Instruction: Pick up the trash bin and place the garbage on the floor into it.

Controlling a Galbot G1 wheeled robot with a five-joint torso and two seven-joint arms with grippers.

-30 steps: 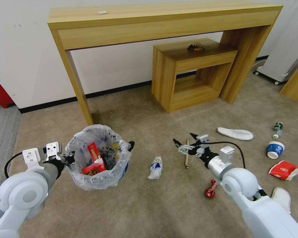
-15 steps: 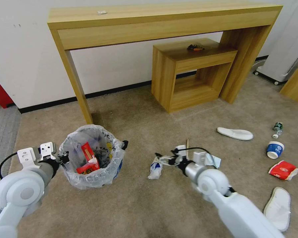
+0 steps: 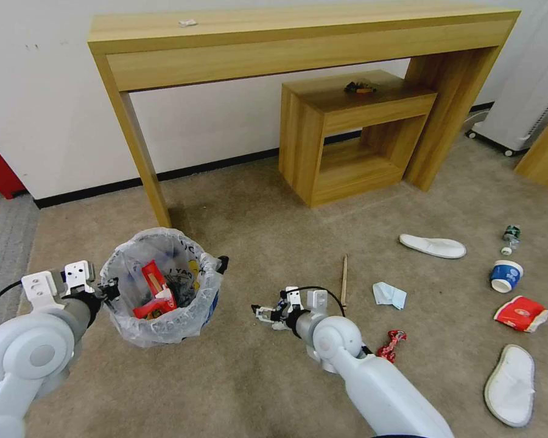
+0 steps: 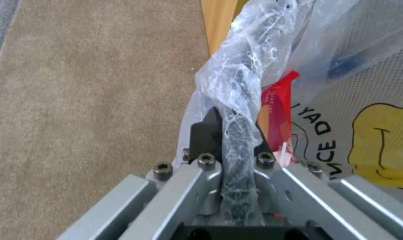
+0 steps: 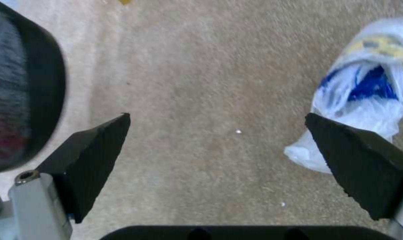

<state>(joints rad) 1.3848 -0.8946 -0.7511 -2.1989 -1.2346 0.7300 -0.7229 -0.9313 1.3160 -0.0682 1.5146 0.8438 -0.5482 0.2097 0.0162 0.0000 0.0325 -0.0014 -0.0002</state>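
The clear plastic wrapper will come up in one crumpled bundle when I lift its loose end, because clear folds wrap around the blue patch.
The trash bin [image 3: 158, 286], dark and lined with a crinkled white bag, holds a red wrapper and other litter. My left gripper [image 3: 111, 287] is shut on its near-left rim, and the left wrist view shows the fingers [image 4: 206, 133] pinching rim and bag [image 4: 237, 100]. My right gripper [image 3: 265, 313] hangs open just above the floor [image 3: 256, 377], right of the bin. In the right wrist view a crumpled white-and-blue plastic piece [image 5: 366, 90] lies beside one fingertip [image 5: 357, 156], outside the open jaws. The bin's dark wall [image 5: 23, 93] is on the other side.
Garbage lies to the right: a stick [image 3: 344, 281], a tissue [image 3: 389, 294], a red wrapper [image 3: 389, 345], two white slippers [image 3: 433, 246] [image 3: 510, 383], a blue cup [image 3: 506, 275], a crumpled red scrap [image 3: 520, 313], a small bottle [image 3: 511, 234]. A wooden console table [image 3: 298, 42] and a low shelf [image 3: 353, 134] stand behind.
My right arm swung left and down from the stick to the spot beside the bin, uncovering the tissue. The left gripper and the bin shifted slightly left.
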